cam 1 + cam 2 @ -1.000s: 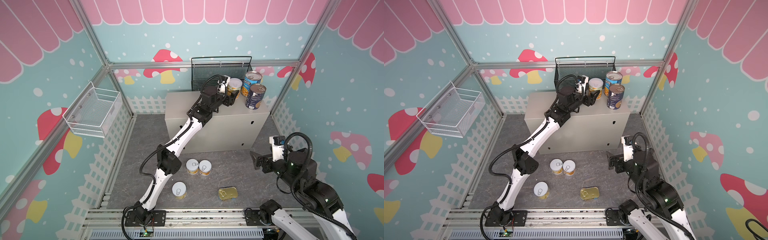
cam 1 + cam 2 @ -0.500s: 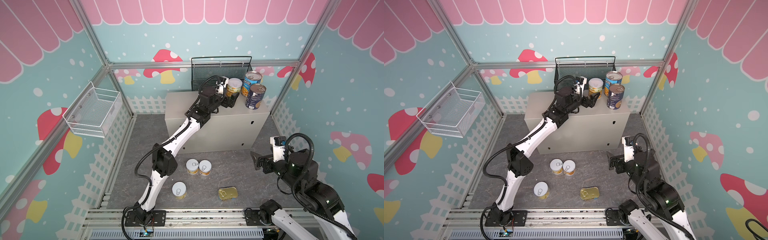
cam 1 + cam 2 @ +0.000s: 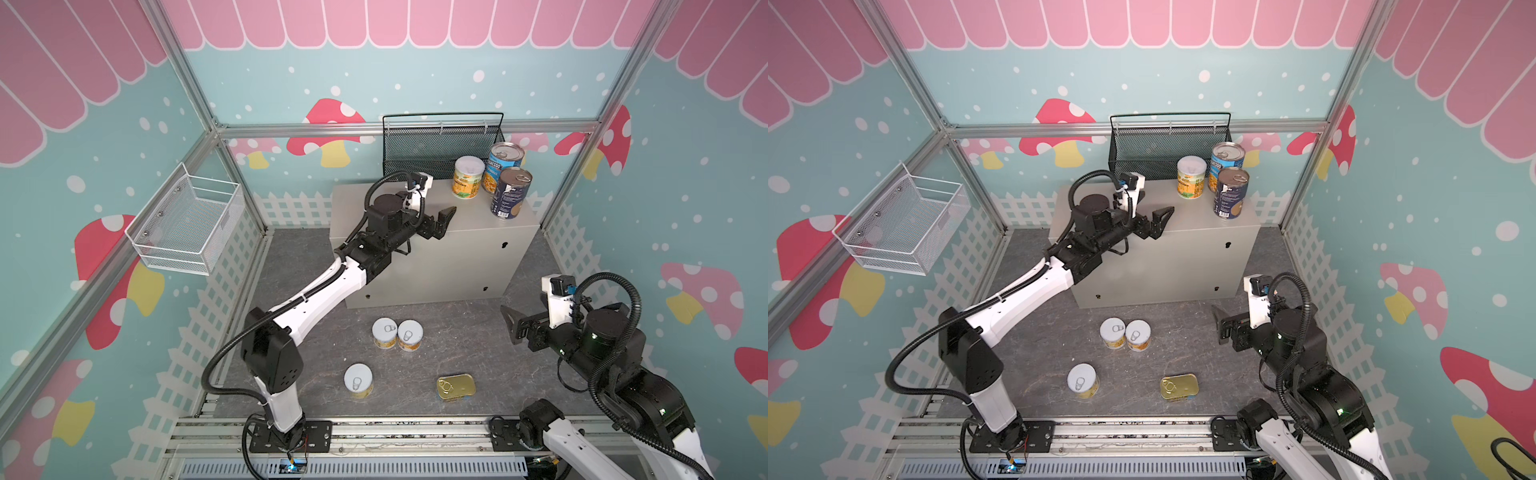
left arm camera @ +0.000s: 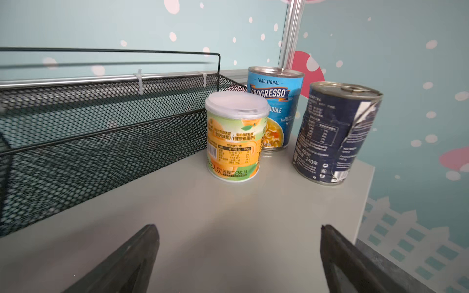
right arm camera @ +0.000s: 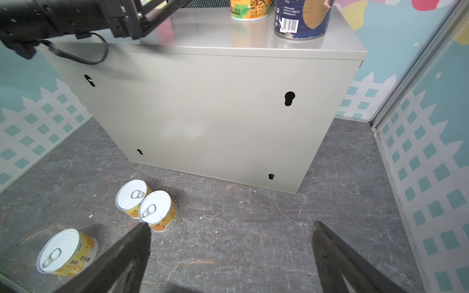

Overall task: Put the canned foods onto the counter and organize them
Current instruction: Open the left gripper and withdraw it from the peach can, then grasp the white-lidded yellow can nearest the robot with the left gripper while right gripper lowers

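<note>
The lone small can (image 3: 359, 384) is upright and clear of the touching small cans, so the robot's left gripper should next back away from the counter, go down to that can (image 3: 358, 374) and close around it.
Three of the canned foods stand upright on the beige-grey counter (image 3: 457, 237) at its far right: a yellow-labelled can (image 3: 468, 178) (image 4: 236, 137), a light blue can (image 3: 504, 164) (image 4: 275, 109) behind it, and a dark blue can (image 3: 510, 193) (image 4: 335, 132). My left gripper (image 3: 440, 203) (image 4: 238, 228) hovers over the counter top, open and empty, a short way back from the yellow-labelled can. On the floor stand two touching small cans (image 3: 385, 333) (image 3: 410, 336), another small can (image 3: 358, 381) and a flat gold-topped tin (image 3: 456, 387). The right gripper (image 3: 515, 320) (image 5: 231, 225) is open high over the floor.
A black mesh basket (image 3: 440, 145) stands along the counter's back edge, just left of the cans. A white wire basket (image 3: 187, 226) hangs on the left wall. Aluminium frame posts stand at the corners. The counter's front face (image 5: 203, 114) rises ahead of the right gripper.
My left gripper has opened, let go of the yellow-labelled can and drawn back from it along the counter. The can stays upright. The right arm has moved only slightly.
</note>
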Tool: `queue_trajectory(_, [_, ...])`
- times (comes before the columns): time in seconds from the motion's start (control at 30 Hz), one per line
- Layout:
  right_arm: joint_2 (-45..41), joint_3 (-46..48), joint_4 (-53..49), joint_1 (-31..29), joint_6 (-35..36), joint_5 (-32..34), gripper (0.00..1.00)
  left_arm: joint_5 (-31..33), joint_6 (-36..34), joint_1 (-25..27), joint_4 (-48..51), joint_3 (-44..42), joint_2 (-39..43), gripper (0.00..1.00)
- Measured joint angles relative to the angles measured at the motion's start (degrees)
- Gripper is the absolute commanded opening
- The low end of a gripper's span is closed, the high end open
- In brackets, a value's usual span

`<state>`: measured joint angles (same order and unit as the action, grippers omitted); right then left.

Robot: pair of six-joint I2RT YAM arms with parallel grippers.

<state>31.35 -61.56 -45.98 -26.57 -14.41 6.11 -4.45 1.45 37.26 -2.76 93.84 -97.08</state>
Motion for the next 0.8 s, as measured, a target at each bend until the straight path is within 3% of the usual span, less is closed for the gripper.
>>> queue_trajectory(0.23, [0.1,0.7,3.6,0.0,2.5,-4.4,0.99,5.9,0.3,1.2,4.9,-19.4,21.9,0.99])
queue_trajectory(0.43, [3.1,0.7,7.3,0.0,4.7,-9.8,1.0,11.3,3.0,3.1,15.2,-33.1,36.1,0.99])
queue_trajectory(0.67, [6.7,1.3,12.0,0.0,6.3,-16.8,0.99,17.0,13.1,8.0,31.8,-42.9,50.9,0.99])
queue_trajectory(0.8, [6.5,3.7,15.8,0.0,6.2,-21.3,1.0,18.9,21.2,11.4,41.1,-45.2,55.3,0.99])
